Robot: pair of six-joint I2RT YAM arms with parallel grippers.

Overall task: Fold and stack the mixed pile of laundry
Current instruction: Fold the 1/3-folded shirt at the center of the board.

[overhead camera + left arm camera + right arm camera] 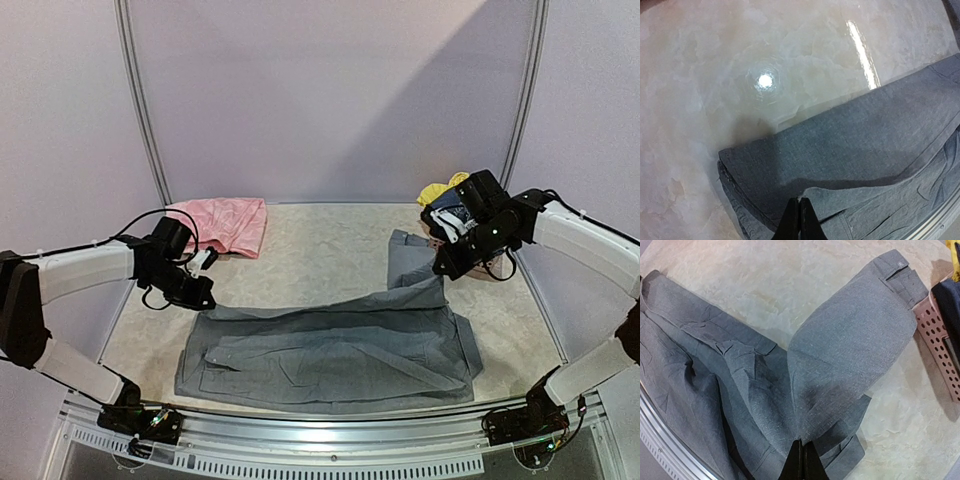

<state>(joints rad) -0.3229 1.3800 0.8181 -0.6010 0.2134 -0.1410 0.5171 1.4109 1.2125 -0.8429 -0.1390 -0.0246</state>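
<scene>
I should take the cuff (405, 241) with my right gripper and pull it clear, because the grey shirt's sleeve sticks out past the body with its cuff (918, 302) against the basket.
A grey collared button shirt (330, 350) lies spread across the near half of the table. Its far edge is lifted between my two grippers. My left gripper (205, 298) is shut on the shirt's far left edge, and the fabric fold (865, 145) runs away from its tips (800, 202). My right gripper (440, 270) is shut on the far right edge, where a sleeve (855, 335) runs back from the pinch (802, 444). More of the laundry pile, a yellow piece (440, 190) and a navy garment (450, 215), sits at the back right behind the right arm.
A folded pink garment (225, 222) lies at the back left of the table. A pink slatted basket (935, 335) stands at the right, holding the yellow and navy clothes. A metal rail (330, 425) runs along the table's near edge.
</scene>
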